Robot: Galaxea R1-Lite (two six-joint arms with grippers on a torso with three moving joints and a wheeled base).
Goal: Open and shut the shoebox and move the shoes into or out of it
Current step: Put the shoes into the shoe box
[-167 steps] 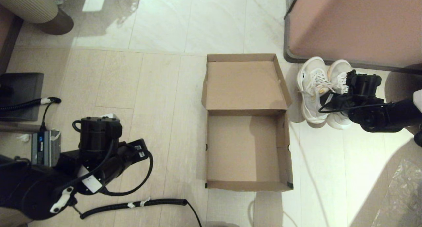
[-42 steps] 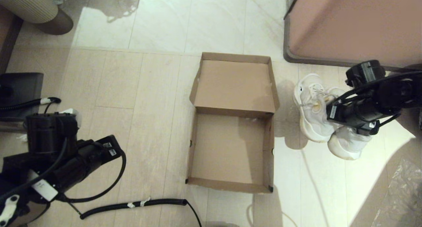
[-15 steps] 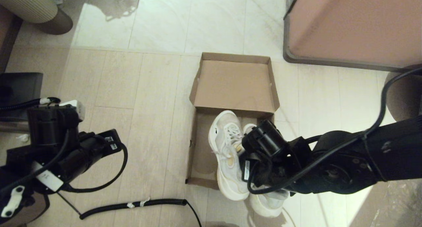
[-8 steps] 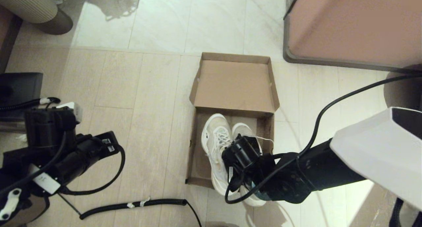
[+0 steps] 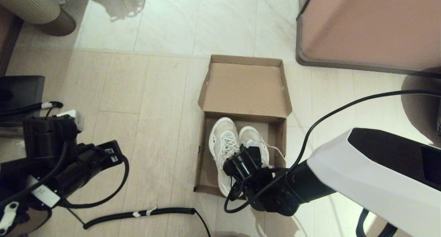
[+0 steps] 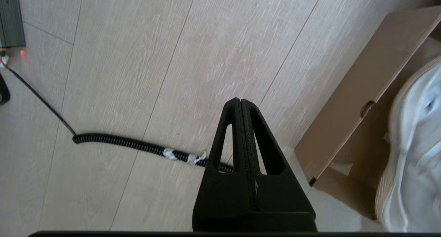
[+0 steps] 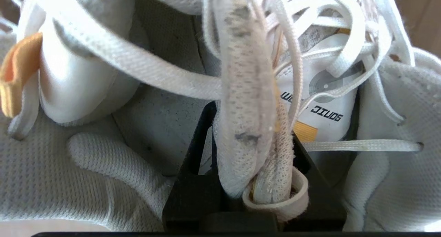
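I see both white sneakers side (image 5: 238,138) by side inside the shoebox, with their toes toward the lid. My right gripper should keep lowering them and let go on the shoebox bottom (image 5: 209,173).
The brown shoebox (image 5: 206,154) stands open on the floor, its lid (image 5: 244,89) folded flat on the far side. Both white sneakers (image 5: 224,144) lie side by side in it, toes toward the lid, heels at the near wall and partly under my right arm. My right gripper (image 5: 246,159) is down between them. In the right wrist view this gripper (image 7: 253,123) is shut on the shoes' inner collars (image 7: 244,92), pinched together among white laces. My left gripper (image 6: 240,101) is shut on nothing, parked above the floor left of the shoebox wall (image 6: 372,82).
A pinkish-brown furniture panel (image 5: 368,23) stands far right. A coiled black cable (image 5: 137,214) lies on the floor near the box's front left, also under my left gripper (image 6: 137,145). A dark device (image 5: 20,99) sits at the left edge.
My right gripper has carried the pair leftward and down into the box; the heels that hung out past the near wall now sit at it. The left arm has barely shifted.
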